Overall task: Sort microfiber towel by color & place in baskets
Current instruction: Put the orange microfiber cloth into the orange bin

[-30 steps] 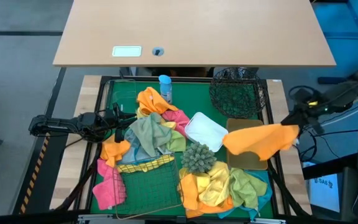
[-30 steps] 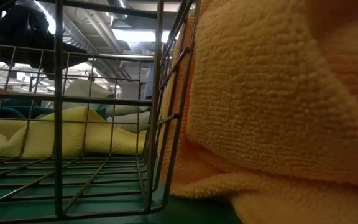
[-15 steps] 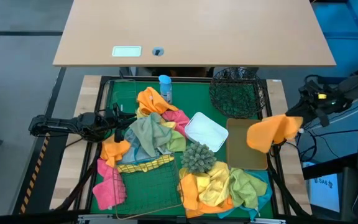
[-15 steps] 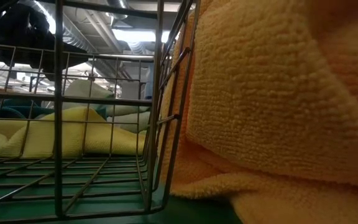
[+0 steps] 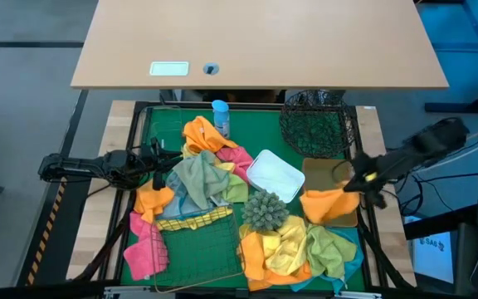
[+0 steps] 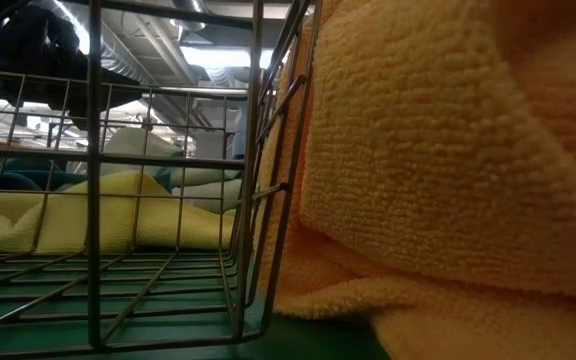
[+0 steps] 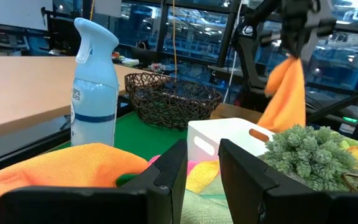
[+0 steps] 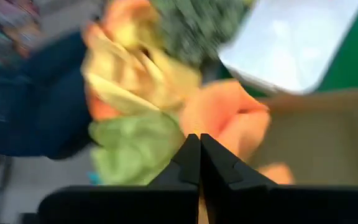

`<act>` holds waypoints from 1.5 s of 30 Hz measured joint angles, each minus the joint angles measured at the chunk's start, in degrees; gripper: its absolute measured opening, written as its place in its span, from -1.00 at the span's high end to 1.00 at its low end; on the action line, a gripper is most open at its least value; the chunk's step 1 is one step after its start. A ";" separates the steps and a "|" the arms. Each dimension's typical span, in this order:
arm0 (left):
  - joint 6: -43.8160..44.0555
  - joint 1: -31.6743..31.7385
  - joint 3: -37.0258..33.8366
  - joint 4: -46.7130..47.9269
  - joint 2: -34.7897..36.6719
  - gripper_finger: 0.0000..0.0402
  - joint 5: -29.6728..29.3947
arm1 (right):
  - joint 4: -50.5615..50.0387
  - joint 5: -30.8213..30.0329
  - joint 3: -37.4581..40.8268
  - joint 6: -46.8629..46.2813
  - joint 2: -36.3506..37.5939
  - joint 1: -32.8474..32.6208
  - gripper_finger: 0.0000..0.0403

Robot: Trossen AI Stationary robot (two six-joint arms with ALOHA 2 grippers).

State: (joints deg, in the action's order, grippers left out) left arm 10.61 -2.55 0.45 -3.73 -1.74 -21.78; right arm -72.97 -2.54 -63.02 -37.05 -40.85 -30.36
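Note:
The orange towel's top (image 5: 349, 201) is in my right gripper, at the tan tray's edge nearest my right arm's base. I should swing outward over the tray's middle (image 5: 325, 178) and lower the towel inside.
My right gripper (image 5: 362, 179) is shut on an orange towel (image 5: 326, 204) over the tan tray (image 5: 315, 170) near the table's right edge. The left wrist view shows this towel (image 7: 286, 93) hanging below that gripper (image 7: 294, 53). My left gripper (image 7: 202, 163) is open, waiting above the towel pile (image 5: 202, 178) on the left. The black wire basket (image 5: 314, 124) stands at the far right and the white tray (image 5: 274, 176) at the middle. The gold wire basket (image 5: 197, 245) stands at the near edge. More towels (image 5: 297, 249) lie in a loose pile at near right. My right gripper pinches the orange towel at its bunched top (image 7: 291, 62) between the two shut fingers, coming slanting down from the table's right side. The towel hangs slack below the fingers over the tan tray (image 8: 316, 143). I cannot tell whether its lower end rests there.
A blue spray bottle (image 5: 220, 116) stands at the far edge, and a spiky green ball (image 5: 264, 212) sits between the white tray and the near towel pile. Pink and orange towels (image 5: 143, 241) hang beside the gold basket (image 6: 168, 200). An orange towel (image 6: 448, 180) fills the right half of the low view, and the wire basket the left.
My right gripper moved the orange towel a little toward the tan tray and lower. The towel, spread wide over the tray a second ago, now hangs bunched below the fingers.

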 joint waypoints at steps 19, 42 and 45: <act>1.46 0.01 0.02 0.02 -0.02 0.56 0.00 | -16.76 -21.78 13.42 -26.67 -2.85 0.03 1.00; 1.31 0.00 0.02 0.04 0.00 0.56 0.00 | -2.92 -16.02 13.42 -18.11 -11.80 0.01 0.63; 1.31 0.00 0.02 0.02 -0.02 0.56 -0.02 | -3.11 -15.71 13.42 -18.13 -12.48 0.01 0.36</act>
State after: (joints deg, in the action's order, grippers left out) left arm 11.92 -2.54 0.47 -3.70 -1.76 -21.80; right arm -76.08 -18.25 -49.60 -55.18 -53.33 -30.35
